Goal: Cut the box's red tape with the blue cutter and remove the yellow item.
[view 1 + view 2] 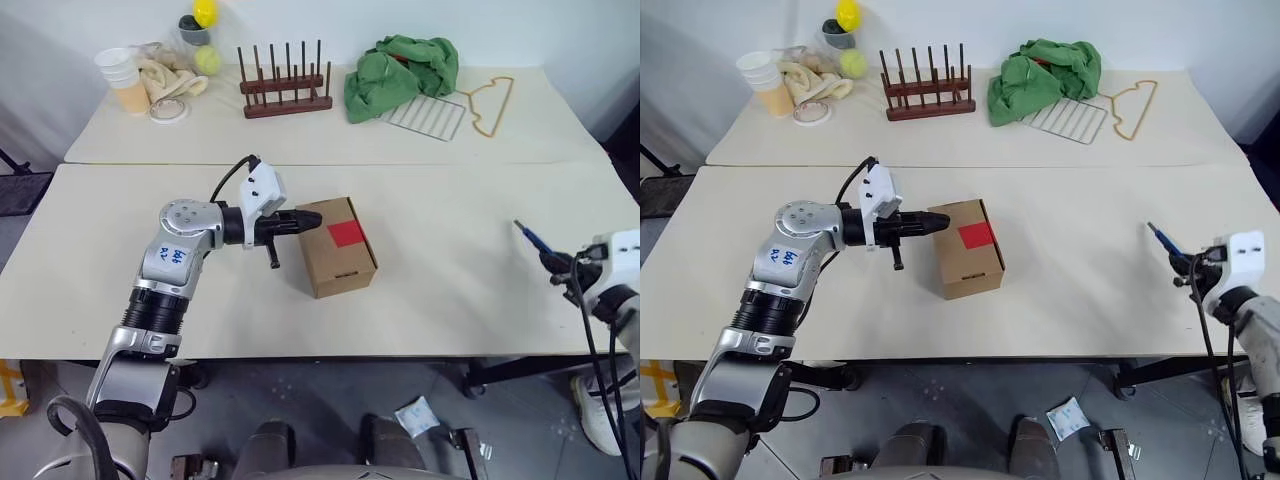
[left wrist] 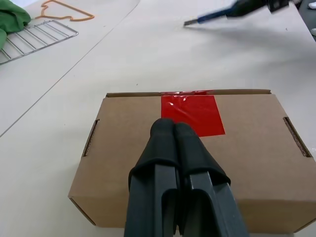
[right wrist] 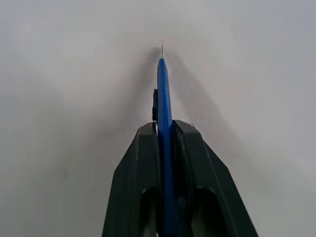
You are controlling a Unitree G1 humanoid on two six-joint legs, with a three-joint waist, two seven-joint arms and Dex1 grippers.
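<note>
The box (image 1: 336, 262) is crooked to the table's edge. The robot's left gripper should therefore move off the box's top and straighten the box from its side (image 1: 306, 272) before opening it.
The brown cardboard box (image 1: 335, 262) stands closed mid-table, the red tape (image 1: 346, 233) lying over its top seam. My left gripper (image 1: 312, 221) is shut and empty, its fingertips (image 2: 171, 129) above the box's top, just short of the tape (image 2: 192, 113). Far to the right, near the table's front edge, my right gripper (image 1: 556, 262) is shut on the blue cutter (image 1: 530, 237). The cutter (image 3: 163, 94) juts out past the fingers with its thin blade tip over bare table.
On the rear table stand stacked cups (image 1: 120, 75), a tennis ball (image 1: 207, 60), a wooden peg rack (image 1: 285, 90), a green cloth (image 1: 400, 70), a wire grid (image 1: 430, 115) and a yellow hanger (image 1: 492, 105). A seam (image 1: 400, 163) divides the two tables.
</note>
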